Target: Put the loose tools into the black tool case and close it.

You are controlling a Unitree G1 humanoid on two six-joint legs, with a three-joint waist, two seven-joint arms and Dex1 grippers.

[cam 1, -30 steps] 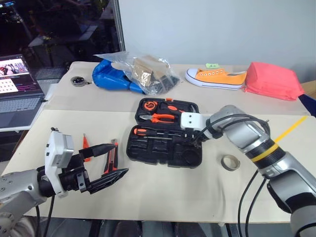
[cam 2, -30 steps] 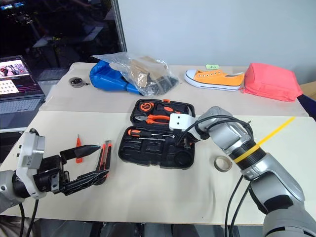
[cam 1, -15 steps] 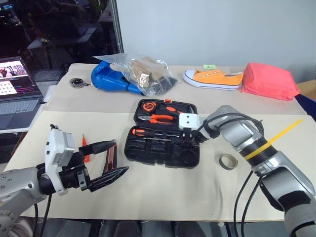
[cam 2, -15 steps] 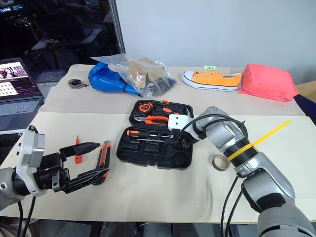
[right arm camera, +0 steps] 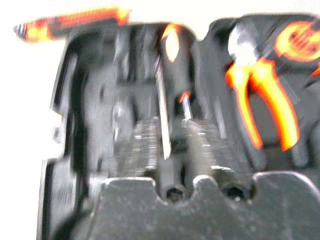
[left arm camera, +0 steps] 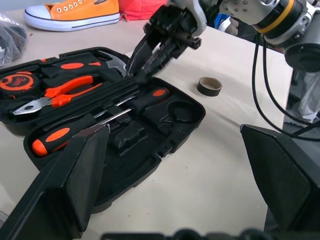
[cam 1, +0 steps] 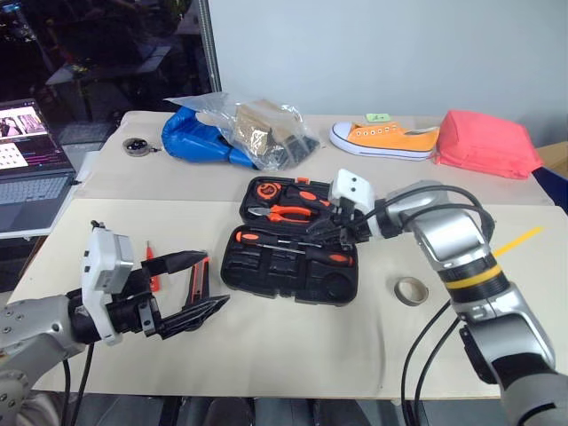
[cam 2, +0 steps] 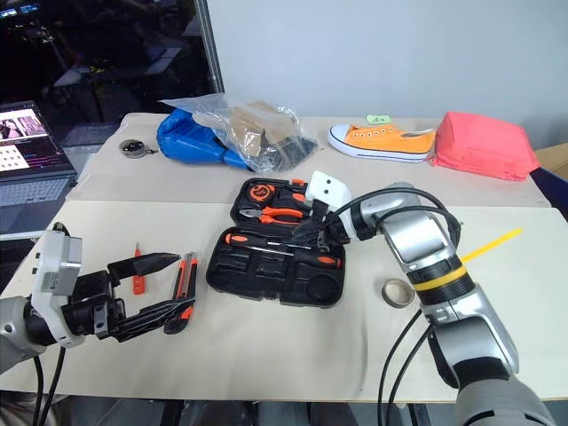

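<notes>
An empty molded hollow (cam 1: 248, 258) shows beside a screwdriver in the case's front half, so the slim tester screwdriver (cam 1: 150, 254) should settle there when I lower it.
The black tool case (cam 1: 342, 286) lies open in the middle of the table. Two orange-and-black screwdrivers lie in its front half, one (cam 1: 253, 236) at the left and one (left arm camera: 150, 97) at the right. My right gripper (cam 1: 325, 233) hovers just above the right screwdriver's shaft, partly open, with nothing in it. The utility knife (cam 1: 197, 282) and the slim tester screwdriver (cam 1: 151, 266) lie on the table left of the case. My left gripper (cam 1: 216, 280) stands open over the knife, not touching it. The tan tape roll (cam 1: 411, 289) lies to the right of the case.
Orange-handled pliers (cam 1: 293, 213), a tape measure and a hammer sit in the case's far half. At the back are a blue boxing glove (cam 1: 200, 140) under clear plastic, an orange shoe (cam 1: 386, 140) and a red pouch (cam 1: 488, 146). A laptop (cam 1: 31, 173) stands far left.
My right gripper has risen out of the case, turned and closed a little. The second screwdriver now lies uncovered in the front recess. The left arm has kept still.
</notes>
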